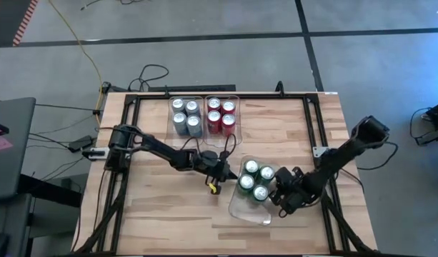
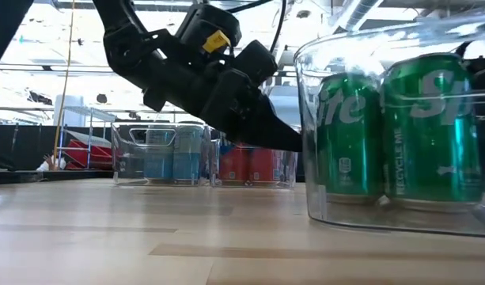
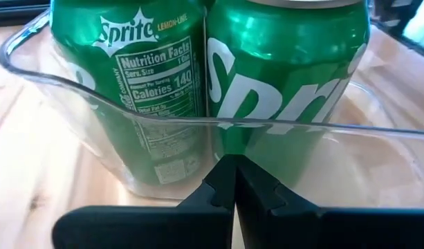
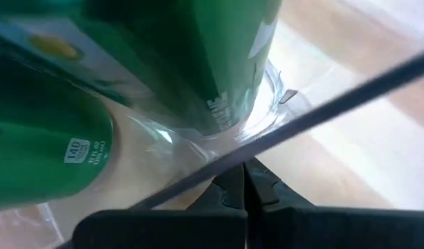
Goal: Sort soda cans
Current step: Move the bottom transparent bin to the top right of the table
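Observation:
I should back my left gripper away before my right gripper pushes the bin's near end (image 1: 253,218) square, because the bin of green cans (image 1: 253,187) stands at a slant to the far bins.
Several green soda cans (image 1: 256,180) stand upright in a clear plastic bin (image 1: 247,211) near the table's right middle. My left gripper (image 1: 224,173) is shut at the bin's left wall, low over the wood. My right gripper (image 1: 277,193) is shut at the bin's right side, slanting down. Close up, the green cans (image 3: 163,83) fill the left wrist view, and the low view shows them through the bin's wall (image 2: 400,127). At the far middle, silver soda cans (image 1: 185,116) and red soda cans (image 1: 221,116) stand in two more clear bins. My left gripper meets the outer face of the bin's left wall (image 3: 232,149) with its shut fingertips, below the rim. It comes from the table's left, slanting slightly down. The bin stands flat on the table. My right gripper has its shut fingertips at the rim of the bin's right wall (image 4: 267,142), coming from the right and slanting down. The rim runs across the tips, not between the fingers. Whether they press on it I cannot tell.
A dark metal frame (image 1: 219,96) runs around the tabletop, with cables at the far left. The two far bins, also in the low view (image 2: 202,162), stand side by side. Bare wood (image 1: 154,214) lies at the near left.

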`<action>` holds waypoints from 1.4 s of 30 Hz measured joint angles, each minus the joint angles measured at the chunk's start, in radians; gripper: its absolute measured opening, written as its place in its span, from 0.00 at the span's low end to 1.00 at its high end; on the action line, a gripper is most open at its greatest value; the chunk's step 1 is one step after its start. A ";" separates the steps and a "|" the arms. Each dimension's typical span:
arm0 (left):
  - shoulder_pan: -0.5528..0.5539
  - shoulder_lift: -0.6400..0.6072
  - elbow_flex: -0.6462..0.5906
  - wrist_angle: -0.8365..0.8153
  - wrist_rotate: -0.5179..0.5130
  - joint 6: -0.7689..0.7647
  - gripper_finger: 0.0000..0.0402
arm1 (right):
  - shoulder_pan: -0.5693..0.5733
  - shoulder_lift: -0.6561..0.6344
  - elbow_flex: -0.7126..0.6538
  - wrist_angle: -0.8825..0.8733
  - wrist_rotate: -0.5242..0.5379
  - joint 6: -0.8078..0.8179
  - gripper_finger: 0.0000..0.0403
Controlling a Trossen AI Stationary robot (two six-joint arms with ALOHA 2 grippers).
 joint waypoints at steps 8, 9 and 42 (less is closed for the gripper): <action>0.036 0.000 0.000 0.003 -0.005 0.011 0.00 | -0.037 -0.072 -0.001 -0.116 0.042 -0.013 0.00; 0.040 0.000 0.000 0.004 -0.005 0.011 0.00 | -0.041 -0.083 -0.001 -0.134 0.051 -0.011 0.00; -0.146 -0.175 0.001 -0.357 -0.217 0.022 0.00 | 0.247 -0.075 0.172 0.153 0.237 -0.204 0.00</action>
